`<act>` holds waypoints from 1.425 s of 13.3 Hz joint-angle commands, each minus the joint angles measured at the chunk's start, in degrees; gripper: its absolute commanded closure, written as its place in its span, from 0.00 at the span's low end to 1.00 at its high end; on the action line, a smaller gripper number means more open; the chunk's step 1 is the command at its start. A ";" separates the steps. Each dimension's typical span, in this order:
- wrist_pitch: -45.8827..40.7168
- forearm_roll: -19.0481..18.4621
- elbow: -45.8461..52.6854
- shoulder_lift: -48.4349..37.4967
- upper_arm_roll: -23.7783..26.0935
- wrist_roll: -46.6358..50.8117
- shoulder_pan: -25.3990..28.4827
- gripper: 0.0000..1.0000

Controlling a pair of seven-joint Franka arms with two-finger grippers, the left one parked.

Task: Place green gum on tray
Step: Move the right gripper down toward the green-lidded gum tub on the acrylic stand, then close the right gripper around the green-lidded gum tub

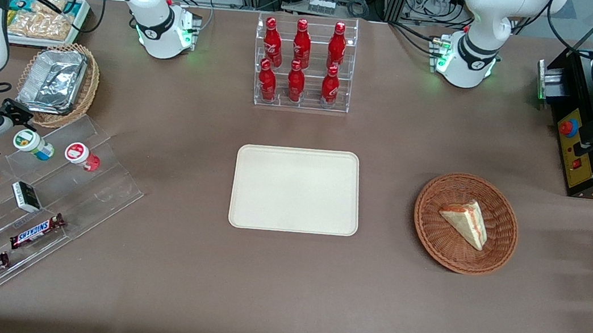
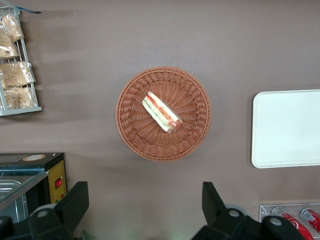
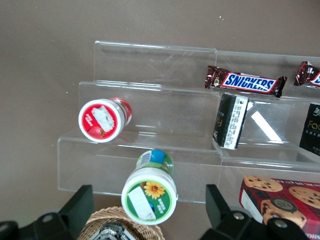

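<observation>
The green gum (image 1: 34,145) will come along in one piece when I lift it by the lid, because the white lid (image 3: 149,199) sits closed squarely against its body.
The green gum (image 1: 33,144) (image 3: 149,195), with its white lid, green sunflower label and blue-green body, lies tipped on the upper step of the clear stepped rack (image 1: 99,186) toward the working arm's end of the table. My right gripper (image 1: 0,132) (image 3: 149,212) hovers just beside it, lid facing the wrist camera. It is open, and its black fingers (image 3: 80,207) flank the lid with gaps on both sides, touching nothing. The cream tray (image 1: 296,189) (image 2: 287,127) lies bare at the table's middle, well apart from the gum.
A red-labelled gum bottle (image 1: 82,155) (image 3: 102,120) lies beside the green one. Snickers bars (image 3: 245,81), small black boxes (image 3: 231,121) and a cookie box (image 3: 280,200) fill the rack. A foil-lined wicker basket (image 1: 58,83), a cola bottle rack (image 1: 303,64) and a sandwich basket (image 1: 465,223) stand around.
</observation>
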 commanded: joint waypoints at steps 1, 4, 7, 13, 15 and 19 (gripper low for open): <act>4.27 -0.25 -3.61 -1.12 0.08 -1.70 -0.97 0.00; 7.53 -0.25 -6.07 -1.21 0.17 -3.02 -1.50 0.00; 10.35 -0.25 -8.71 -1.29 0.17 -3.47 -2.30 0.00; 11.15 -0.07 -9.95 -1.47 0.17 -4.70 -2.38 1.00; 10.10 -0.07 -9.08 -1.99 0.17 -4.52 -2.21 1.00; 0.62 0.01 -0.83 -2.00 0.70 -1.72 -0.72 1.00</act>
